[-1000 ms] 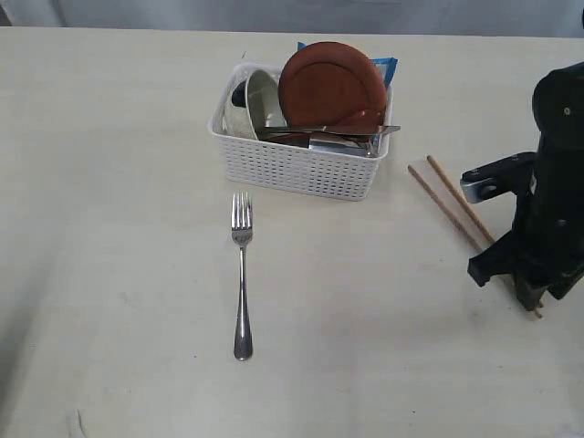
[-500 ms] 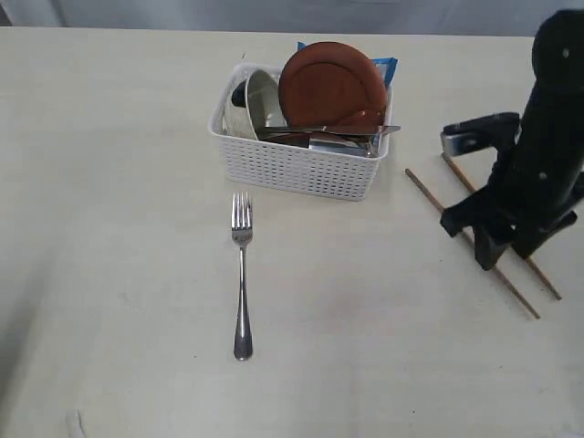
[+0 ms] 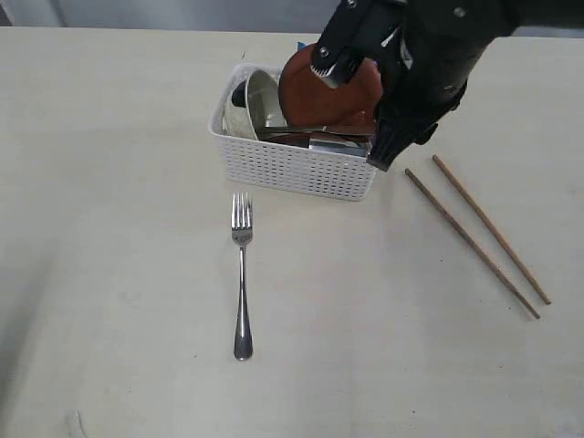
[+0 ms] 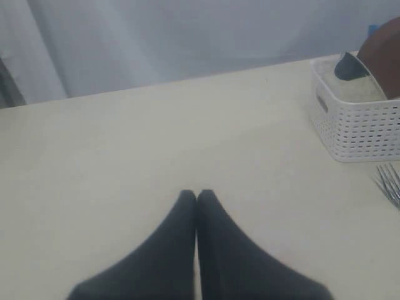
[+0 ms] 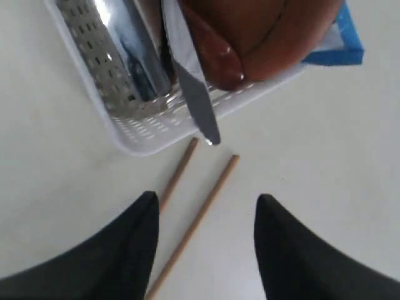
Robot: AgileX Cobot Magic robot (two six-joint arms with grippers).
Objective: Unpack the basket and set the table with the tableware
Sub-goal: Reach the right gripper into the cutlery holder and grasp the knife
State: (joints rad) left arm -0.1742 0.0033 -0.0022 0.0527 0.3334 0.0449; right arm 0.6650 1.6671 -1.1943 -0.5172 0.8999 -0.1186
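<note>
The knife's blade sticks out over the basket's rim (image 5: 208,128) and is in line with my open fingers, so my right gripper should go to the blade (image 5: 199,103) next and close there.
The white basket (image 3: 301,172) stands at the back middle of the table (image 3: 119,182). It holds a cream bowl (image 3: 248,105), a reddish-brown plate (image 3: 315,91) on edge, a steel cup (image 5: 119,56), a wooden spoon (image 5: 212,53) and a knife (image 5: 194,94) whose blade sticks out over the rim. A fork (image 3: 241,274) lies in front of the basket. Two chopsticks (image 3: 474,237) lie side by side to its right. My right gripper (image 5: 207,198) hangs open and empty above the chopsticks' far ends, just off the basket's right end. My left gripper (image 4: 197,194) is shut with nothing in it, out of the fixed camera's view off to the front left.
A blue snack bag (image 5: 340,47) stands behind the plate in the basket. My right arm (image 3: 420,64) covers the basket's right rear corner. The fork's tines (image 4: 390,181) show at the edge of the left wrist view.
My right gripper has risen off the chopsticks and swung back and left to the basket's right end. The chopsticks stay lying on the table. The left gripper has not moved.
</note>
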